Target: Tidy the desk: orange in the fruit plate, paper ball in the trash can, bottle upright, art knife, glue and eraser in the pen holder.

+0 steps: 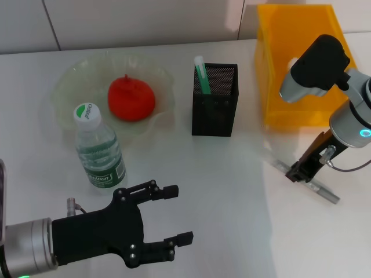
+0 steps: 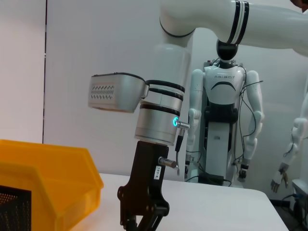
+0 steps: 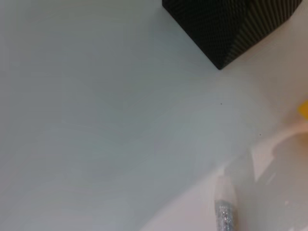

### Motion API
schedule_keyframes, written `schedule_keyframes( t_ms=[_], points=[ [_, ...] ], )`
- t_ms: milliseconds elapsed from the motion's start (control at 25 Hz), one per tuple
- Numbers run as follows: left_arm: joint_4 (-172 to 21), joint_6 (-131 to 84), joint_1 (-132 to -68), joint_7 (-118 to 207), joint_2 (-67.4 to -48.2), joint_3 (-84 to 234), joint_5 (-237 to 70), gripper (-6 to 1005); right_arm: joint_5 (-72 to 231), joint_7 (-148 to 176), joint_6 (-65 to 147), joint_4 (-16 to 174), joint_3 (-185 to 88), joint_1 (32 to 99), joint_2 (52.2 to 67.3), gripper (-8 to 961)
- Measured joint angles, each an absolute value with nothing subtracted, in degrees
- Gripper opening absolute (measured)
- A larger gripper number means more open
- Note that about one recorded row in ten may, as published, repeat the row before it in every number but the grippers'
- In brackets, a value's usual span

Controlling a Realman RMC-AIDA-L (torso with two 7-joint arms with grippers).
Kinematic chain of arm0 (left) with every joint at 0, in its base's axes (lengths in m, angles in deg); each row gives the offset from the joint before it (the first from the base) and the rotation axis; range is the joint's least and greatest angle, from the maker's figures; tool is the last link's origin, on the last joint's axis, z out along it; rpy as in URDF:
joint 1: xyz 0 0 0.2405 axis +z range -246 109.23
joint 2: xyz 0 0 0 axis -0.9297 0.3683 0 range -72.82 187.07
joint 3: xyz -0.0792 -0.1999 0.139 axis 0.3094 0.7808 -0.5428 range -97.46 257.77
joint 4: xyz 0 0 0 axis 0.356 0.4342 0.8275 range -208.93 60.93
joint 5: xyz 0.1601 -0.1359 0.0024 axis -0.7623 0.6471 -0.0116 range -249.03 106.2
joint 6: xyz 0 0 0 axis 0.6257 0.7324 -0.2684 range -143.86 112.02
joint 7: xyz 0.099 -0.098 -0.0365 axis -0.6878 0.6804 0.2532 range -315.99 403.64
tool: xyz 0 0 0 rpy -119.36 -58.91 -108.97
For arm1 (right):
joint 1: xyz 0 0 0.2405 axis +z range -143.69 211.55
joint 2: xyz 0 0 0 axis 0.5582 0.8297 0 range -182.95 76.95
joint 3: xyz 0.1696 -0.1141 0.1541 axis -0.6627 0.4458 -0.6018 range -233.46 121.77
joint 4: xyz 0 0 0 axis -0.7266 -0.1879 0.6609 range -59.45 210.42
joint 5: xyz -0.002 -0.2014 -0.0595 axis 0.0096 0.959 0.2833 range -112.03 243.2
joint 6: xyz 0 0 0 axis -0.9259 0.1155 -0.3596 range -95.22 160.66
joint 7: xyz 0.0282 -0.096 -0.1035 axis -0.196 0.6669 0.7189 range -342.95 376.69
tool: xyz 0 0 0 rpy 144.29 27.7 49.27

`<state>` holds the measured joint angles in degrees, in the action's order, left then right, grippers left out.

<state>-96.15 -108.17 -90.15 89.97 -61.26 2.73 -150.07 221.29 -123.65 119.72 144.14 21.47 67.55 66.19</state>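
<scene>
The robot's right gripper holds the art knife [image 1: 322, 191] flat, so the robot should raise the knife and turn it upright before lowering it into the pen holder's open top [image 1: 222, 80].
The orange [image 1: 131, 98] lies in the pale-green fruit plate [image 1: 69, 81]. In front of the plate the bottle [image 1: 99, 147] stands upright. The black mesh pen holder [image 1: 214, 107] [image 3: 226, 29] holds a green-and-white stick [image 1: 201, 74] that looks like the glue. The grey art knife [image 1: 319, 188] [image 3: 224, 211] lies flat on the table at the right. My right gripper [image 1: 299, 171] is down around its middle. Low in front of the bottle, my left gripper [image 1: 177, 214] hangs open and empty. The paper ball is in the trash can, partly hidden by my right arm, and the eraser is out of view.
The orange-yellow trash can [image 1: 298, 63] [image 2: 48, 178] stands at the back right, just behind my right arm [image 2: 154, 125]. Bare white table lies between the pen holder and the knife. Other humanoid robots [image 2: 226, 120] stand beyond the table's far edge.
</scene>
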Motion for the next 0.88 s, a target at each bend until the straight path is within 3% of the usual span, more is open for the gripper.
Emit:
schedule_keyframes(
  t_ms=[520, 880],
  points=[
    [-96.1, -108.8, -89.8, 90.4, -61.27, 3.1, -150.1, 787, 186.5, -107.8, 125.6, 164.5, 1.0, 59.1, 66.25, 137],
    [-96.1, -108.7, -90.1, 90.4, -61.36, 3.1, -150.1, 787, 148.5, -68.7, 114.0, 142.2, -1.1, 52.6, 66.26, 134]
  ],
)
